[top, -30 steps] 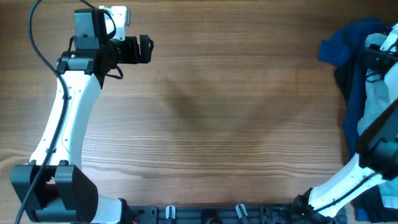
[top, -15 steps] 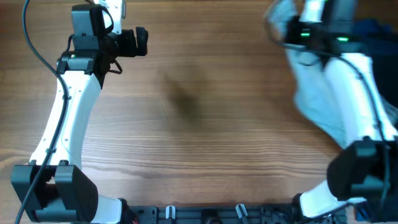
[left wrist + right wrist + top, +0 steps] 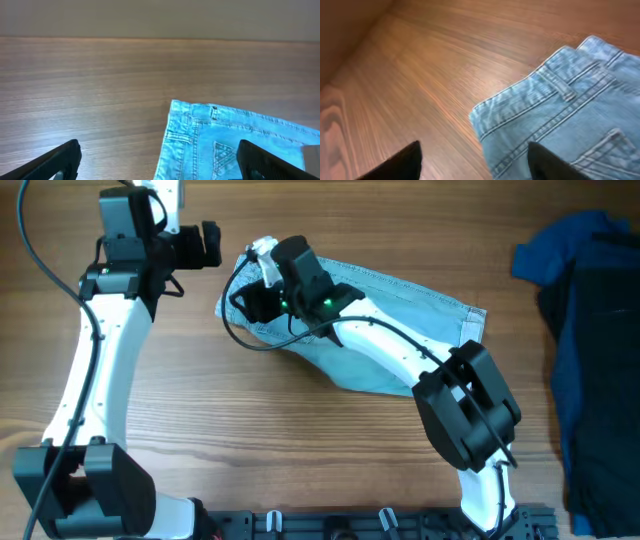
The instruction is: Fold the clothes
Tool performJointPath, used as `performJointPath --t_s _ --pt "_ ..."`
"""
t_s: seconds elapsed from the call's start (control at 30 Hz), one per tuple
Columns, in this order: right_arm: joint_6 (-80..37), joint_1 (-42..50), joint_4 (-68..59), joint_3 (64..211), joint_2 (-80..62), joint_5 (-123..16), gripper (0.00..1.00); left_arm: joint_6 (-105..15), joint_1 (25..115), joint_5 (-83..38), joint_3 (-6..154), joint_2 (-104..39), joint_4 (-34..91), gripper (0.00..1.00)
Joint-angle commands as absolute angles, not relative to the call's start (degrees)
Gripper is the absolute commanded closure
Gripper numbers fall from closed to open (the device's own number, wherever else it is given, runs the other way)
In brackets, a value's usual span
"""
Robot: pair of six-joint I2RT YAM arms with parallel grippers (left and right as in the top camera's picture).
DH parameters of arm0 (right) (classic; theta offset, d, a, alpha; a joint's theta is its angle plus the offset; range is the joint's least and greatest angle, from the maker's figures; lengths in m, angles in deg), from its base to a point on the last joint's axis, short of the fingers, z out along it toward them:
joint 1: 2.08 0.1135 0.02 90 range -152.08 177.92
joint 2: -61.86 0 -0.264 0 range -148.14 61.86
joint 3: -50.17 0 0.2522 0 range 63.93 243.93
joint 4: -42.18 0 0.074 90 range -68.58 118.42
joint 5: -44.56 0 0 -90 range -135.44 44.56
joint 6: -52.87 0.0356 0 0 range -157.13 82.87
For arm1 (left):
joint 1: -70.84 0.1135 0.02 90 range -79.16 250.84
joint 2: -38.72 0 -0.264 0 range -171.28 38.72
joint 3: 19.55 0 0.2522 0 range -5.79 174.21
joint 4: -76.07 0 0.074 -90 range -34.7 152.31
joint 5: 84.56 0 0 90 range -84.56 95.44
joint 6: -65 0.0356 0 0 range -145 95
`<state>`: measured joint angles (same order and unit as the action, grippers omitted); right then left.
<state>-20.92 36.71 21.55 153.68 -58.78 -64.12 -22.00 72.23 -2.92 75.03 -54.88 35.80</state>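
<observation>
The shorts are folded leg over leg and both of the robot's grippers crowd the waistband (image 3: 230, 298), so next the right gripper moves to the hem end (image 3: 472, 328) to open the shorts.
The clothes, light blue denim shorts (image 3: 400, 310), lie spread across the middle of the table, waistband corner to the left. My right gripper (image 3: 243, 302) hovers over that left corner. It is open: in the right wrist view its fingers stand apart above the shorts' (image 3: 560, 110) edge, with one fingertip (image 3: 402, 162) over bare wood. My left gripper (image 3: 215, 245) sits just beyond the shorts' upper left corner. It is wide open, and the shorts (image 3: 225, 145) lie ahead of it below the right finger (image 3: 270, 160). Neither gripper holds anything.
A heap of dark blue and navy garments (image 3: 580, 330) lies at the table's right edge. My right arm (image 3: 400, 345) stretches across the shorts from the front right. Bare wood table (image 3: 200, 410) lies in front of the shorts.
My right arm swung from the dark heap at the far right across to the left, bringing the light blue shorts, and its jaws have opened. The left arm barely moved.
</observation>
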Motion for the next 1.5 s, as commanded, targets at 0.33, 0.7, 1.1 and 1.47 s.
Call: performJointPath --t_s 0.33,0.7,1.1,1.47 --pt "-36.1 13.0 -21.6 165.0 -49.2 -64.8 0.22 -22.7 73.3 -8.7 75.8 -56.8 38.7 0.75" --pt "-62.4 -7.0 -38.5 165.0 -49.2 -64.8 0.17 -42.6 71.1 -8.4 75.8 -60.6 25.6 0.77" --pt "-81.9 -10.0 -36.5 160.3 -49.4 -68.7 0.75 -42.0 62.9 -8.4 75.8 -67.2 29.0 0.28" --pt "-82.1 -8.1 -22.5 147.5 -50.8 -75.2 0.46 -41.8 62.9 -8.4 75.8 -67.9 41.6 0.21"
